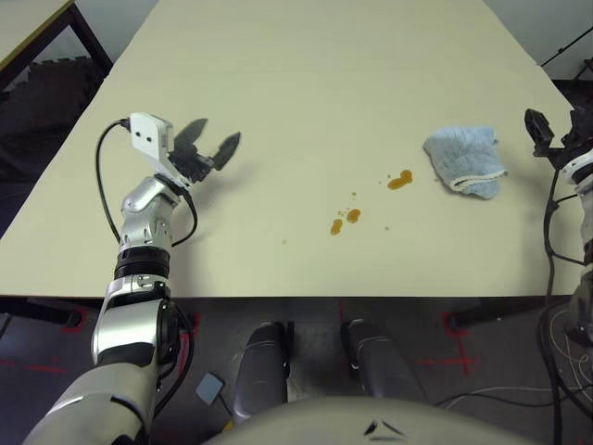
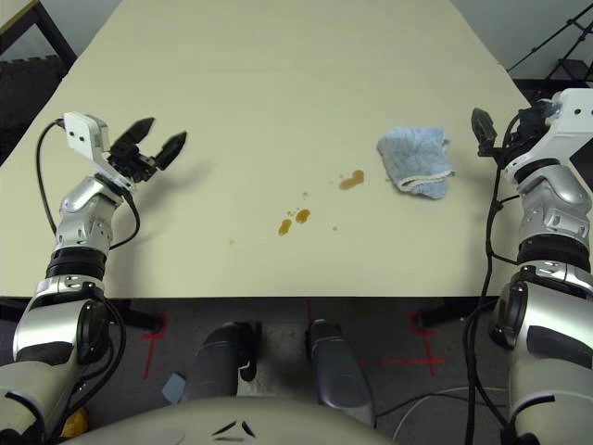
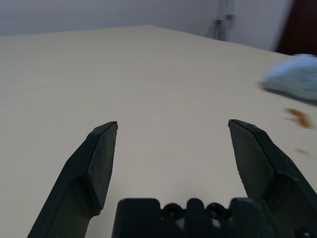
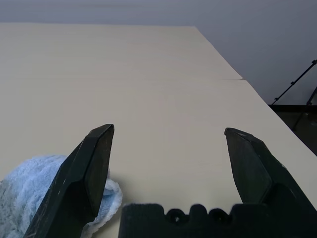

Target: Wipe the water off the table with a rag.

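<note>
My open right gripper should now move toward the light blue rag [image 2: 412, 158] and its near side [image 2: 438, 165] until my fingers are on both sides of a fold. The rag lies crumpled and free beside the gripper.
The light blue rag [image 1: 465, 159] lies crumpled on the right part of the cream table [image 1: 306, 83]. To its left sits the spill: one amber blot [image 1: 400, 181] close to the rag and a pair of smaller drops [image 1: 345, 221] nearer the front edge. My right gripper [image 2: 498, 125] hovers open at the table's right edge, just right of the rag [image 4: 29, 183], with nothing between its fingers. On the left side of the table my left gripper [image 1: 220, 132] is open and empty, pointing toward the far side, to the left of the distant rag [image 3: 294, 74] and spill [image 3: 298, 117].
A smaller tabletop with a yellowish edge [image 1: 28, 23] stands at the far left beyond the table. Thin black stand legs [image 1: 570, 46] rise at the far right. Black cables [image 1: 554, 241] hang beside my right arm past the table's front edge.
</note>
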### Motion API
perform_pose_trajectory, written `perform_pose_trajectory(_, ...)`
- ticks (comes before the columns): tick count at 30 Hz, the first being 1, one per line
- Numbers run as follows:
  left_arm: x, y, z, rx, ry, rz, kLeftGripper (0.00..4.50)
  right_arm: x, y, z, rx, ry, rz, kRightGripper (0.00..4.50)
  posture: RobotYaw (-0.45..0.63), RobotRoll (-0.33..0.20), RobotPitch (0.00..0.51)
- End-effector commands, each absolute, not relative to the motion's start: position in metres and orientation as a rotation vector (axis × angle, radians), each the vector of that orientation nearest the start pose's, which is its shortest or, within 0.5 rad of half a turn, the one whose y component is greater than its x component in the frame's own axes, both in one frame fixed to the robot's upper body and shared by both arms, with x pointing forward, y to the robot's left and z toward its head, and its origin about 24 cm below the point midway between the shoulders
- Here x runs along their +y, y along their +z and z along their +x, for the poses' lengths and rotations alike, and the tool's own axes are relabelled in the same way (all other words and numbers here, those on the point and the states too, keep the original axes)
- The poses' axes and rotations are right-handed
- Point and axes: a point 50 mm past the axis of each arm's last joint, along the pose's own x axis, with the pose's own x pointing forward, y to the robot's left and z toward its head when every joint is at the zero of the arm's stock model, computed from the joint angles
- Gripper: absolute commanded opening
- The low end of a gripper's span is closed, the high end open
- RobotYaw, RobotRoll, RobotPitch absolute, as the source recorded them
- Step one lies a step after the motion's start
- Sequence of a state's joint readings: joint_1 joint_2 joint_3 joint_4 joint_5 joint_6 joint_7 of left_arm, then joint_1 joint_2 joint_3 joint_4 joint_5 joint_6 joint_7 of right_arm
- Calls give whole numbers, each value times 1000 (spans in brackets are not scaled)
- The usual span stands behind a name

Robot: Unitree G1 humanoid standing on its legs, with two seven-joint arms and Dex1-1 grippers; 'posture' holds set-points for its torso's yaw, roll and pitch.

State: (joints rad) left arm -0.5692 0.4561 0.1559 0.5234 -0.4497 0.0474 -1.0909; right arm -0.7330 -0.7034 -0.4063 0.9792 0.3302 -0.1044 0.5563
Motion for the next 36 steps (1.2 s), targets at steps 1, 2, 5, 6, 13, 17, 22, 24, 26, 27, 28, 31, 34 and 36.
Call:
perform_pose_trajectory(1,214,134,317,-64,-1073,-75,4500,-372,165,328,-109,-59,11,4478,-193,0,129)
perform_pose_trajectory(2,213,134,313,-45,-1104,-78,4500,-373,166,328,-90,-55,21,4478,-193,0,128)
perform_pose_trajectory(5,212,135,308,-19,-1136,-79,4500,-374,169,328,-45,-23,54,4478,-197,0,129)
perform_pose_trajectory(6,212,136,308,-17,-1135,-79,4500,-374,170,328,-30,-12,63,4478,-197,0,129)
perform_pose_trajectory(13,209,132,309,-16,-1114,-66,4500,-350,175,334,178,195,159,4478,-197,0,131)
perform_pose_trajectory(17,208,131,309,-20,-1110,-66,4500,-336,170,337,272,260,147,4478,-194,0,131)
perform_pose_trajectory(22,208,131,309,-24,-1104,-67,4500,-325,159,343,362,274,120,4478,-189,0,133)
perform_pose_trajectory(24,208,131,309,-25,-1102,-68,4500,-322,154,345,390,267,117,4478,-182,0,133)
perform_pose_trajectory(26,208,131,308,-26,-1099,-68,4500,-319,148,347,418,267,116,4478,-177,0,134)
perform_pose_trajectory(27,208,131,308,-26,-1098,-68,4500,-317,145,348,430,270,113,4478,-177,0,134)
perform_pose_trajectory(28,208,131,307,-25,-1097,-68,4500,-315,142,349,442,270,108,4478,-177,0,134)
perform_pose_trajectory(31,208,131,306,-25,-1095,-69,4500,-310,135,353,461,269,96,4478,-170,0,134)
perform_pose_trajectory(34,208,132,306,-26,-1091,-67,4500,-308,130,355,478,254,68,4478,-162,0,135)
perform_pose_trajectory(36,208,132,306,-26,-1089,-64,4500,-306,126,357,485,248,55,4478,-157,0,135)
